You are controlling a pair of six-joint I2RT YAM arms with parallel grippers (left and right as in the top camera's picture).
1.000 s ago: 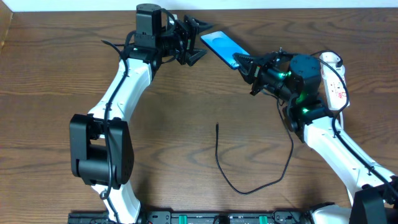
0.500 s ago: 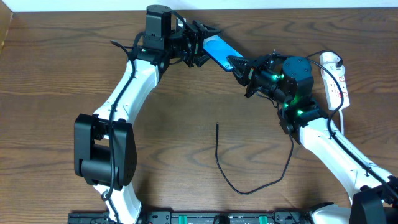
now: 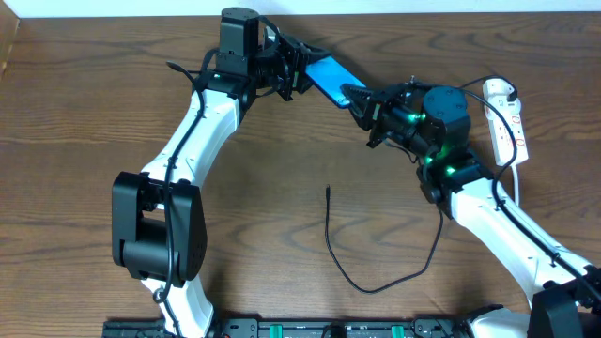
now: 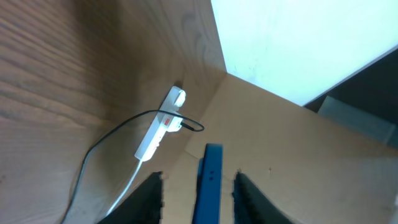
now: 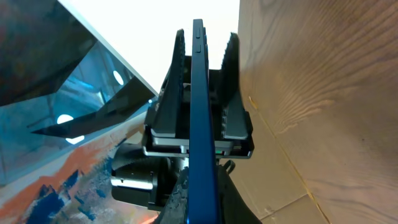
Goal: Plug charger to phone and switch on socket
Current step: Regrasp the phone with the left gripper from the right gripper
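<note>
My right gripper is closed on the phone's near end [image 3: 342,92]. Next, my left gripper takes the phone so that my right gripper will be free for the cable's plug tip [image 3: 328,192].
The blue phone [image 3: 329,73] hangs tilted above the table's back. My right gripper [image 3: 357,97] is shut on its near end; in the right wrist view its edge [image 5: 199,93] runs straight out from my right gripper [image 5: 202,186]. My left gripper [image 3: 302,73] straddles the far end. In the left wrist view the phone [image 4: 210,180] stands between the jaws of the left gripper [image 4: 198,177] with a gap on each side. The charger cable [image 3: 366,287] lies loose on the table, its plug tip [image 3: 328,191] free. The white socket [image 3: 507,127] lies at the far right.
The table's back edge [image 3: 404,13] and a pale wall run just behind both grippers. The socket strip [image 4: 160,124] with its white cord shows in the left wrist view beside a cardboard panel [image 4: 292,143]. The arms' base rail [image 3: 310,329] lines the front edge.
My left arm has swung right to the phone's far end and its jaws have narrowed round it. My right gripper has carried the phone slightly left. The charger has not moved.
</note>
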